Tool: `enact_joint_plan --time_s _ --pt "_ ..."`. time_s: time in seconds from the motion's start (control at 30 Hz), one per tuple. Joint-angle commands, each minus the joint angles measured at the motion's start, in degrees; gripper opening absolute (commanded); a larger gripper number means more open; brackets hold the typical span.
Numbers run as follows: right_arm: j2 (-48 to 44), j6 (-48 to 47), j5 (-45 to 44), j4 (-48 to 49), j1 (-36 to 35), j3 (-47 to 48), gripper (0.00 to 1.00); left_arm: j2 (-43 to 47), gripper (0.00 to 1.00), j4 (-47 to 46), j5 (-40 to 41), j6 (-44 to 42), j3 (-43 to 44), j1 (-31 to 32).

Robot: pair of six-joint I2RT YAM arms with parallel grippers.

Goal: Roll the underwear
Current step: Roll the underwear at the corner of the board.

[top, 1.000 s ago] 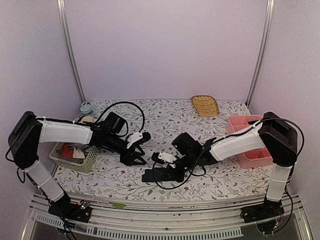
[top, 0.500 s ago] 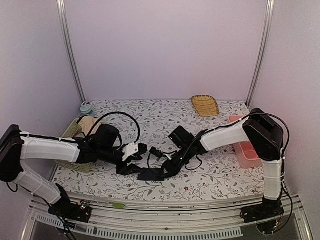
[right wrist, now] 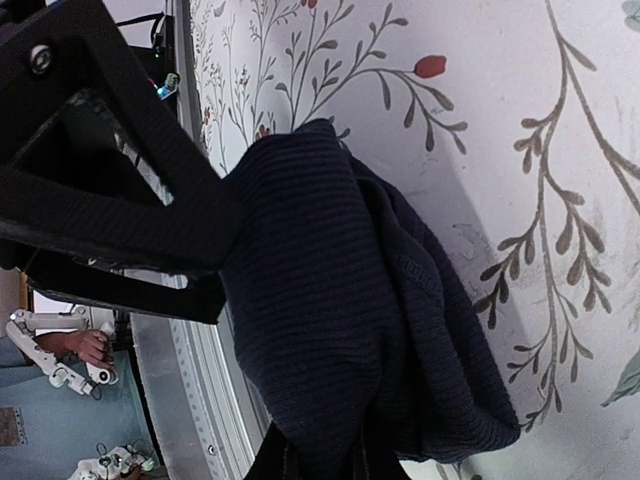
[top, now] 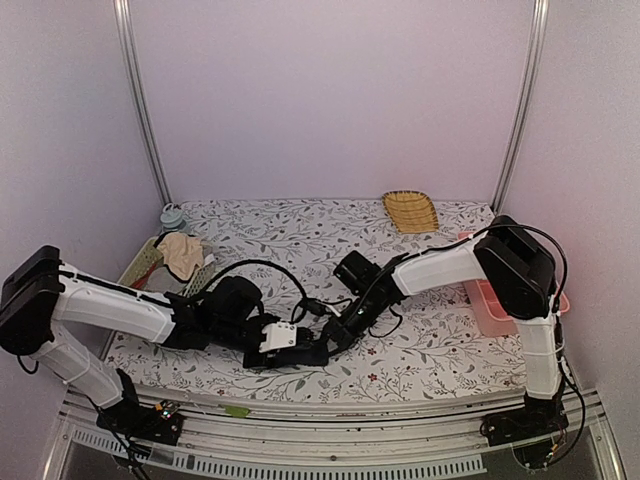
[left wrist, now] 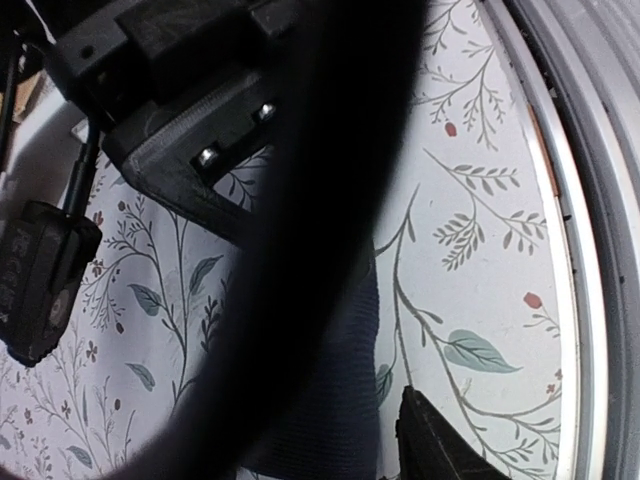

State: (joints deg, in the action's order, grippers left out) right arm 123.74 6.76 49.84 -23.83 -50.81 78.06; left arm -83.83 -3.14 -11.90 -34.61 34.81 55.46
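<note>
The underwear's loose layer (right wrist: 440,330) stands open, away from the underwear's thick fold (right wrist: 300,240), above my right gripper. Next, my left gripper pinches the fold before my right gripper grips again.
The dark blue underwear (top: 316,351) lies bunched on the floral table near the front edge, between my two grippers. In the right wrist view the underwear (right wrist: 350,310) is a thick ribbed fold, and my right gripper (right wrist: 330,465) is shut on its lower end. My right gripper (top: 336,334) reaches in from the right. My left gripper (top: 300,353) reaches in from the left and stands open. In the left wrist view one of its fingertips (left wrist: 432,445) sits just beside the underwear (left wrist: 335,400). A blurred black cable hides its other finger.
A green basket (top: 142,262) at the left holds a beige cloth (top: 182,254). A pink bin (top: 492,300) stands at the right and a woven yellow tray (top: 410,211) at the back. The metal front rail (left wrist: 590,200) runs close to the grippers.
My left arm has swung down and right to the front edge, meeting the underwear. My right gripper has drawn the cloth slightly left and bunched it tighter.
</note>
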Motion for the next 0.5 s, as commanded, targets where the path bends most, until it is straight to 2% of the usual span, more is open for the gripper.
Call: enact_joint_plan --time_s 0.0,0.17,0.37,0.47 --pt "5.2 1.4 -2.1 -9.2 -0.3 -1.9 0.0 -2.5 0.54 -1.9 2.6 -3.3 2.1 1.0" --pt "5.7 1.1 -0.8 -9.2 0.1 -1.9 0.0 -6.7 0.48 1.1 2.0 -5.3 3.4 1.2" --pt "2.7 1.2 -2.1 -6.0 0.7 -2.8 0.0 -9.9 0.19 7.9 0.3 -5.4 6.4 1.3" --pt "-1.8 2.2 -3.9 -0.1 1.9 -6.0 0.17 -10.3 0.1 11.1 -0.9 -4.2 7.3 1.3"
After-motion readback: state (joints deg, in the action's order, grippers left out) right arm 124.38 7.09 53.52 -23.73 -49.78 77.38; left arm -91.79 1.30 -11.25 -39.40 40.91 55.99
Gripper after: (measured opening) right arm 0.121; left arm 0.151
